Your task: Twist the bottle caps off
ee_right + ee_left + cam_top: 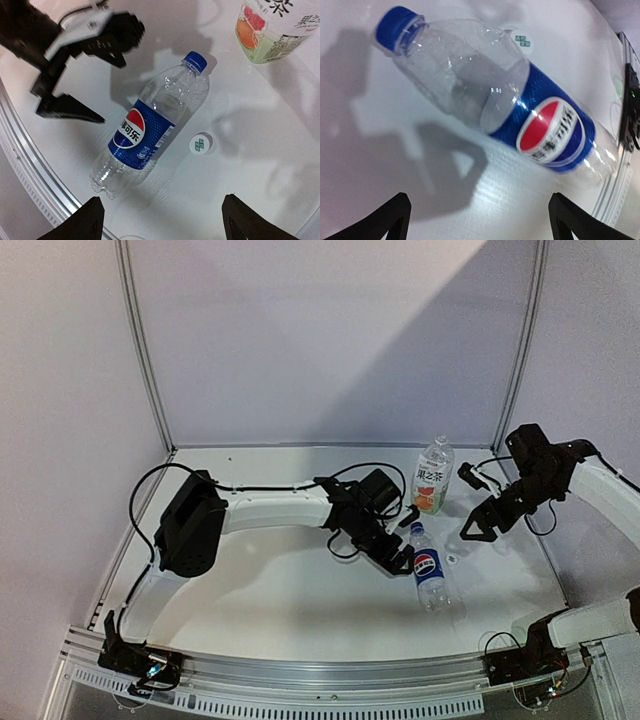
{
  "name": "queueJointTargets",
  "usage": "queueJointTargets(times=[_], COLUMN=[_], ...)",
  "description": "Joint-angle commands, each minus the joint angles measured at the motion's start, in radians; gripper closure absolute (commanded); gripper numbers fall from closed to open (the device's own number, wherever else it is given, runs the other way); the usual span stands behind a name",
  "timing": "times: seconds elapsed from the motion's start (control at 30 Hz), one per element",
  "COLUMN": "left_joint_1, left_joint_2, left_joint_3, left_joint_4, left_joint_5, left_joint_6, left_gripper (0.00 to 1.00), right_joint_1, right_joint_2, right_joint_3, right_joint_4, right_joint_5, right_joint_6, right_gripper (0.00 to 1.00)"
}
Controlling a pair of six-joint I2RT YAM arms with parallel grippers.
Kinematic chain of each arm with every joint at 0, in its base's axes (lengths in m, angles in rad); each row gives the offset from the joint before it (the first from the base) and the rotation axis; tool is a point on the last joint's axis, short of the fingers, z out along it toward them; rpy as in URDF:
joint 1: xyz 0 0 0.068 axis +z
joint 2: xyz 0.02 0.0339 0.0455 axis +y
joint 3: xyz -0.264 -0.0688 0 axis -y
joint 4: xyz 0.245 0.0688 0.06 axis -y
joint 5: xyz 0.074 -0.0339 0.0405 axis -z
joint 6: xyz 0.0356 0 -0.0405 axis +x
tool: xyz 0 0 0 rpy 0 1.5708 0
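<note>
The Pepsi bottle (490, 92) is lying at a slant across my left gripper's opening, so next I move back, line up and grip its label (427, 566), with the bottle's blue cap toward my right gripper.
The slim Pepsi bottle (428, 575) lies on its side on the table with its blue cap (417, 530) on the neck, pointing away from the arm bases. It also shows in the left wrist view (520, 105) and the right wrist view (150, 127). The white cap (200, 144) lies loose on the table just right of it. The wider bottle (433, 475) with the green-white-orange label stands upright behind. My left gripper (403, 540) is open and empty, just left of the Pepsi bottle's neck. My right gripper (470, 505) is open and empty, raised to the right of both bottles.
The white table (300, 600) is bordered by a metal rail (300, 670) at the near edge and by white walls with metal posts (145, 350) behind and at the sides. A black cable (260, 485) runs along the left arm.
</note>
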Motion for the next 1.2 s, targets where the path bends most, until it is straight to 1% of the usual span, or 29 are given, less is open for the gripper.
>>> queueJointTargets(times=[0.0,0.1,0.23,0.33,0.43,0.73,0.93,1.07,1.17], left_joint_1=[0.055,0.097,0.154,0.186,0.202,0.222,0.232,0.232,0.23], left_joint_2=[-0.165,-0.231,-0.309,-0.363,-0.407,-0.465,-0.458,-0.416,-0.378], left_joint_3=[-0.071,-0.122,-0.187,-0.238,-0.28,-0.351,-0.36,-0.324,-0.281], left_joint_4=[-0.034,-0.056,-0.08,-0.083,-0.08,-0.08,-0.07,-0.055,-0.044], left_joint_5=[0.058,0.077,0.084,0.075,0.063,0.068,0.068,0.083,0.07], left_joint_6=[0.152,0.203,0.253,0.255,0.278,0.279,0.271,0.242,0.209], left_gripper=[0.01,0.01,0.01,0.01,0.01,0.01,0.01,0.01,0.01], right_joint_1=[-0.003,0.006,0.04,0.091,0.136,0.294,0.334,0.336,0.335], right_joint_2=[0.046,0.087,0.152,0.177,0.199,0.341,0.412,0.447,0.449], right_joint_3=[-0.028,-0.052,-0.088,-0.14,-0.168,-0.121,-0.029,0.035,0.062], right_joint_4=[0.01,0.01,0.054,0.113,0.161,0.244,0.25,0.226,0.172], right_joint_5=[0.057,0.113,0.203,0.271,0.302,0.266,0.224,0.178,0.175], right_joint_6=[-0.121,-0.25,-0.378,-0.48,-0.532,-0.491,-0.426,-0.382,-0.369], right_gripper=[0.22,0.28,0.38,0.39,0.38,0.36,0.35,0.34,0.32])
